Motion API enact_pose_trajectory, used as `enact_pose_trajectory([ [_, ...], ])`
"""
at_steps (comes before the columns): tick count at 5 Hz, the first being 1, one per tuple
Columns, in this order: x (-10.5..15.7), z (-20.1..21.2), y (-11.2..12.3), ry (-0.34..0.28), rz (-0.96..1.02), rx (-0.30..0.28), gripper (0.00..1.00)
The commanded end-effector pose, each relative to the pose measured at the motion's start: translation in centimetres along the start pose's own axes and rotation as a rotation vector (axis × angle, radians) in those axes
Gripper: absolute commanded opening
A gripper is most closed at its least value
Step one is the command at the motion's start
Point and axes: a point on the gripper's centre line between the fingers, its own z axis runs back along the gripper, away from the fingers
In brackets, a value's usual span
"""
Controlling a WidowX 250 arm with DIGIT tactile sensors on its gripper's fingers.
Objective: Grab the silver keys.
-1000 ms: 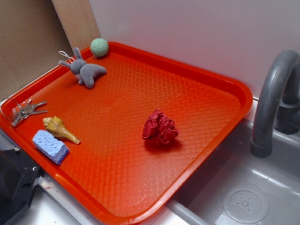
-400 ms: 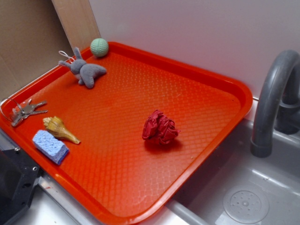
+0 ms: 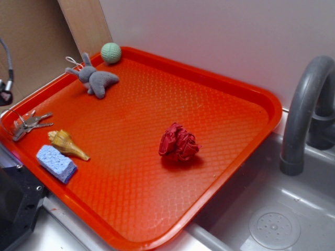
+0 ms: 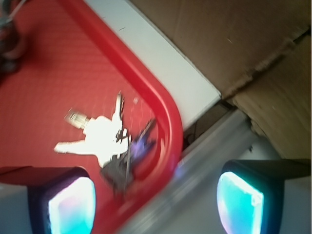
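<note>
The silver keys (image 3: 32, 122) are spread out on a loose wire ring (image 3: 10, 110), so I expect them to tip and spread apart under the ring when I lift it.
The silver keys (image 3: 29, 124) lie flat on a wire ring in the left corner of the orange tray (image 3: 230, 89), close to its rim. In the wrist view the keys (image 4: 105, 139) sit just above and inside the left fingertip, bright and a little blurred. My gripper (image 4: 156, 200) is open, its two pads wide apart. It hangs above the tray's corner, one pad (image 4: 70, 207) over the tray and the other (image 4: 240, 200) outside the rim. Nothing is between them. In the exterior view only a bit of the arm with a cable (image 3: 5, 89) shows at the left edge.
On the tray are a seashell (image 3: 67, 144), a blue sponge (image 3: 56, 162), a grey plush toy (image 3: 97, 79), a green ball (image 3: 111, 53) and a crumpled red cloth (image 3: 179, 142). Cardboard (image 4: 234, 39) stands behind the corner. A grey faucet (image 3: 303, 110) and sink (image 3: 272, 225) are on the right.
A part of the arm with its cable has come into view at the left edge, above the keys. Nothing on the tray has moved.
</note>
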Motion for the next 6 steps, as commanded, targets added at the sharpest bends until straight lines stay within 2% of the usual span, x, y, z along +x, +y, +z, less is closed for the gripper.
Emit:
enact_pose_trajectory([
  [1, 2.3, -0.7, 0.1, -0.044, 0.001, 0.014, 1.0],
  [4, 0.3, -3.6, -0.9, -0.004, -0.091, 0.061, 1.0],
  [5, 0.2, -5.3, -1.7, -0.01, -0.077, 0.071, 1.0],
  [6, 0.5, -5.7, -2.0, -0.012, -0.083, 0.062, 0.0],
])
